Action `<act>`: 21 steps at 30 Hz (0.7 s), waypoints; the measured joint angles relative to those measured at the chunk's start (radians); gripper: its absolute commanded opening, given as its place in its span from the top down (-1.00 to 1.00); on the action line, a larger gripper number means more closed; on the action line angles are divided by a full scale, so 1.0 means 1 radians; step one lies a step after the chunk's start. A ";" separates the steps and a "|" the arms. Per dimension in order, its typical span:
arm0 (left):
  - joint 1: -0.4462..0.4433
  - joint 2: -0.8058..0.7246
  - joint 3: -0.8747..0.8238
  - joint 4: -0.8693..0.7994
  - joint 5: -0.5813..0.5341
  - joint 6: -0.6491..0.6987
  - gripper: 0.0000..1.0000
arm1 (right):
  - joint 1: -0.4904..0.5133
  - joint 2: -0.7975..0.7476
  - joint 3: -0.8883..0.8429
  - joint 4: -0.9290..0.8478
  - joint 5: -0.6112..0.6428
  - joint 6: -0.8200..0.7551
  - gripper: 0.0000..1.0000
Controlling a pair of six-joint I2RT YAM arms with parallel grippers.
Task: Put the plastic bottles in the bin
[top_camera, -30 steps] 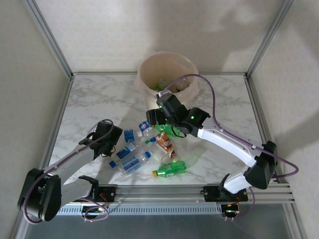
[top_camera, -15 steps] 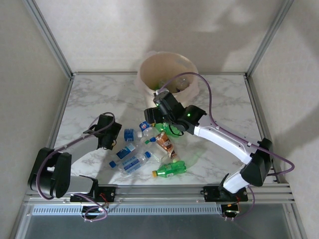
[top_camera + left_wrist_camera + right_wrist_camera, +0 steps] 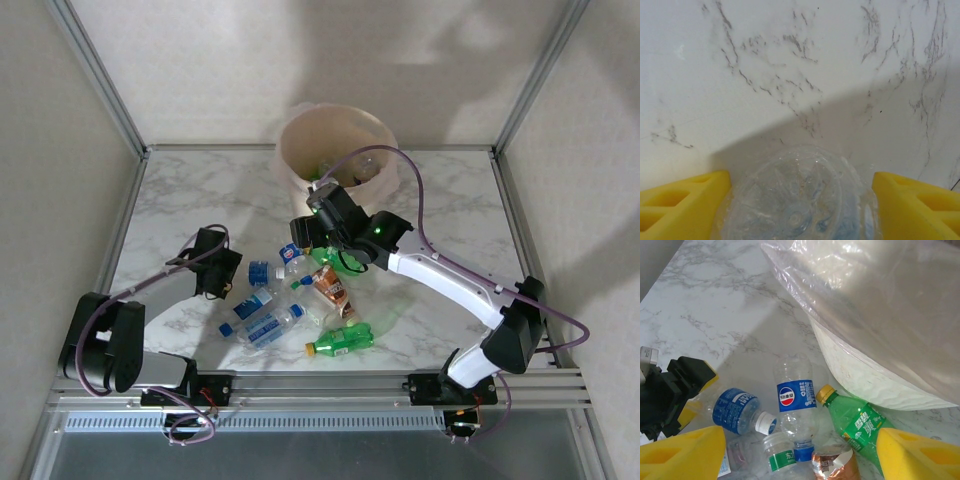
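Note:
The blue-labelled bottle is held by its base [image 3: 795, 215] in my left gripper, far from the bin, so next I lift the bottle and pass its white cap [image 3: 766, 423] to my right gripper.
Several crushed plastic bottles lie in a heap at the table's middle. My left gripper [image 3: 226, 272] is at the heap's left end. Its yellow fingers [image 3: 685, 205] press both sides of a clear bottle [image 3: 800, 195], seen base-on; this is the blue-labelled bottle [image 3: 258, 271]. My right gripper [image 3: 314, 240] hangs open over the heap, just in front of the bin [image 3: 338, 140]. Between its fingers [image 3: 682, 452] lie a clear bottle with a blue label [image 3: 795, 395], a green bottle with a yellow cap [image 3: 855, 422] and a brown-orange labelled one [image 3: 836, 465]. The bin's bag liner [image 3: 880, 305] is at the upper right.
More bottles lie nearer the front: a green one [image 3: 340, 341] and a clear blue-capped one [image 3: 262, 326]. Bottles show inside the bin. Bare marble stretches left and right of the heap. Metal frame posts edge the table.
My left gripper's fingers have closed in onto the clear bottle, and the left arm has reached slightly lower and farther toward the table's back. The right gripper has barely shifted.

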 measured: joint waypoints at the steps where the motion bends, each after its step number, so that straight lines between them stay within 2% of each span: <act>1: 0.001 0.000 0.000 0.000 0.004 0.003 -0.35 | 0.000 0.000 0.000 0.000 0.000 0.001 -0.59; 9: 0.019 -0.005 0.023 0.046 0.013 0.038 -0.30 | 0.000 0.000 0.000 0.001 0.000 0.005 -0.59; 14: 0.038 -0.064 0.085 0.041 0.013 0.090 -0.28 | 0.000 0.000 0.000 0.006 -0.020 0.009 -0.60; 21: 0.091 -0.180 0.175 0.049 0.083 0.207 -0.29 | -0.014 -0.023 0.000 0.048 -0.176 0.011 -0.70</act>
